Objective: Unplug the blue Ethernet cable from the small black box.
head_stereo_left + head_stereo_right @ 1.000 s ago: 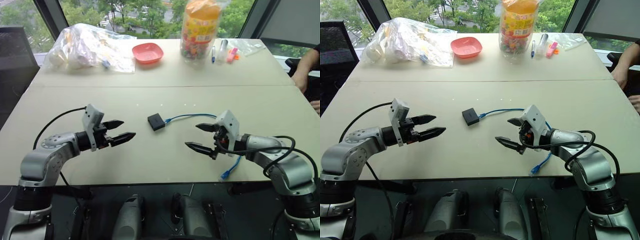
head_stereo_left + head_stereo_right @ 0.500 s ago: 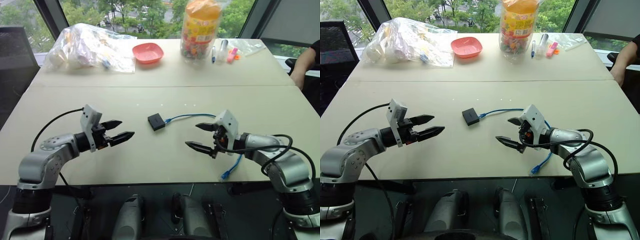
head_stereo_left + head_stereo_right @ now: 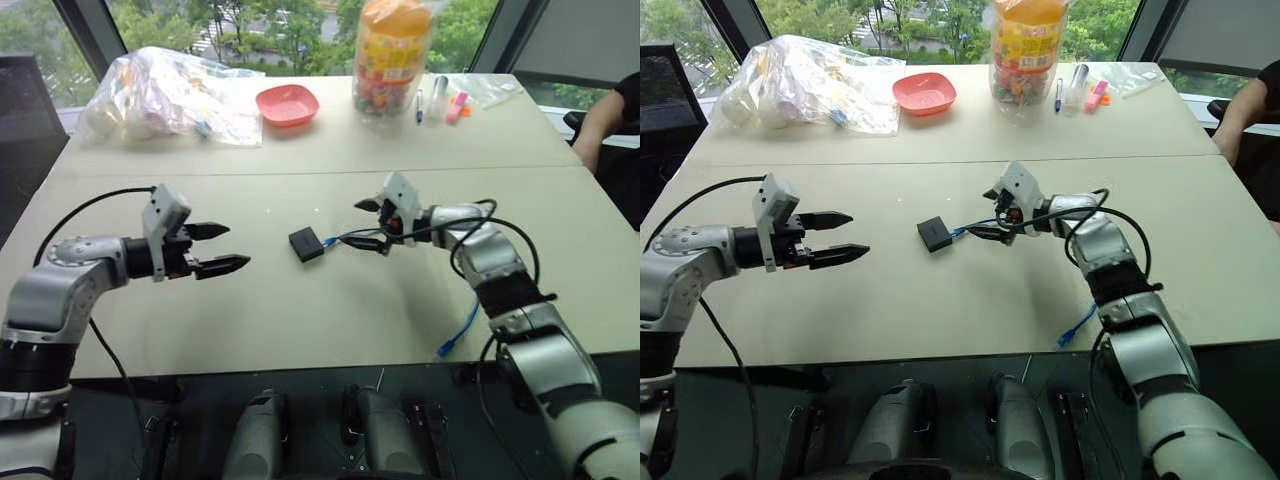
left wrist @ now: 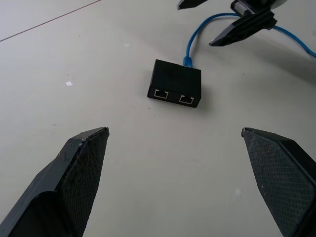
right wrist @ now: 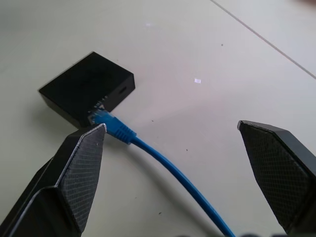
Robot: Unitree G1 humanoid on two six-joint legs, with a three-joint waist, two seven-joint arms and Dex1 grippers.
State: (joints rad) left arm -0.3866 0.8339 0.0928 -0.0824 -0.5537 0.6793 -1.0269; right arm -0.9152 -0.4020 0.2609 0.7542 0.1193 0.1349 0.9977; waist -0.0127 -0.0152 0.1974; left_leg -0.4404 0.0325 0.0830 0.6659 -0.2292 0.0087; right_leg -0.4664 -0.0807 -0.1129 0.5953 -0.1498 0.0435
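The blue cable's plug point(image 3: 329, 242) is in the loose black box, so my left gripper needs to hold the box up by its socket end point(image 3: 299, 249) before my right gripper pulls.
The small black box point(image 3: 306, 243) lies flat mid-table, two empty sockets facing my left gripper point(image 3: 238, 245). That gripper hovers open a hand's width to the box's left, pointing at it. The blue Ethernet cable point(image 5: 148, 150) is plugged into the box's far side, with its plug point(image 5: 111, 126) seated in the box. It runs right under my right arm, and its free end point(image 3: 445, 350) lies on the table near the front edge. My right gripper point(image 3: 358, 224) is open just right of the box, its fingers straddling the cable near the plug, nothing gripped.
At the back of the table are a clear plastic bag point(image 3: 170, 95), a red bowl point(image 3: 287, 103), a large candy jar point(image 3: 392, 55) and some pens point(image 3: 440, 100). A person's arm point(image 3: 600, 120) rests at the far right edge. A seam point(image 3: 250, 173) crosses the table.
My right gripper has swung forward and left, from near the front edge to the cable's plug beside the box. My left gripper drifted slightly left and up. Both stayed open.
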